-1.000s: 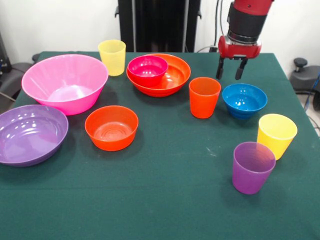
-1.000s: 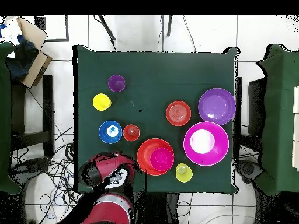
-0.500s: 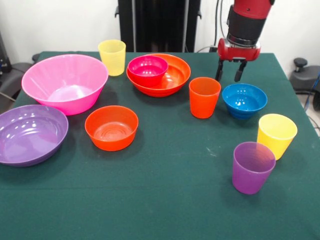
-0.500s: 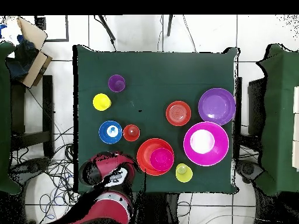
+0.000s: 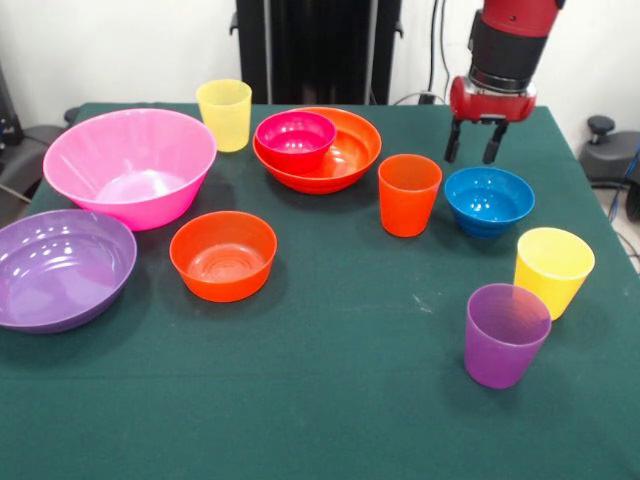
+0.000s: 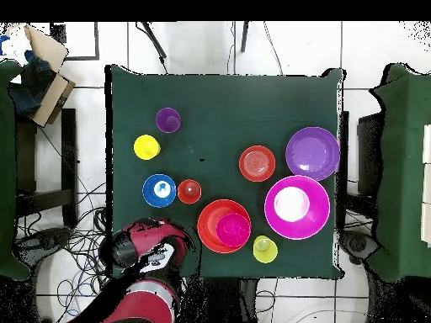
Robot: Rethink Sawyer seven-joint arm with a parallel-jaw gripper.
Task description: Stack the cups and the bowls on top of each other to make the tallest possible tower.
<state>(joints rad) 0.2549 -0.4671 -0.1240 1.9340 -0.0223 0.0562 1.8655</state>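
The orange cup [image 5: 408, 196] will tip over when I carry the small blue bowl past, because only a narrow gap [image 5: 442, 200] separates the cup from the bowl.
My gripper [image 5: 471, 156] hangs open and empty just above the far rim of the small blue bowl [image 5: 489, 200] [image 6: 159, 190]. Beside that bowl stands the orange cup [image 5: 409, 194] [image 6: 189, 191]. A yellow cup [image 5: 553, 270] and the purple cup [image 5: 506, 334] stand at the near right. The magenta bowl [image 5: 296, 139] sits inside the wide orange bowl [image 5: 350, 155]. Another yellow cup [image 5: 225, 114] stands at the back. The big pink bowl [image 5: 130, 165], the purple bowl [image 5: 62, 267] and a small orange bowl [image 5: 223, 254] lie at the left. In the overhead view the arm [image 6: 143, 252] covers the gripper.
The green table [image 5: 320, 400] ends close behind the gripper and to the right of the yellow cup. A black stand [image 5: 318, 50] rises behind the table's far edge. Other green-covered tables [image 6: 396, 168] flank the table in the overhead view.
The gripper has shifted to the right, from behind the gap between the orange cup and blue bowl to above the blue bowl's far rim. The cups and bowls have not moved.
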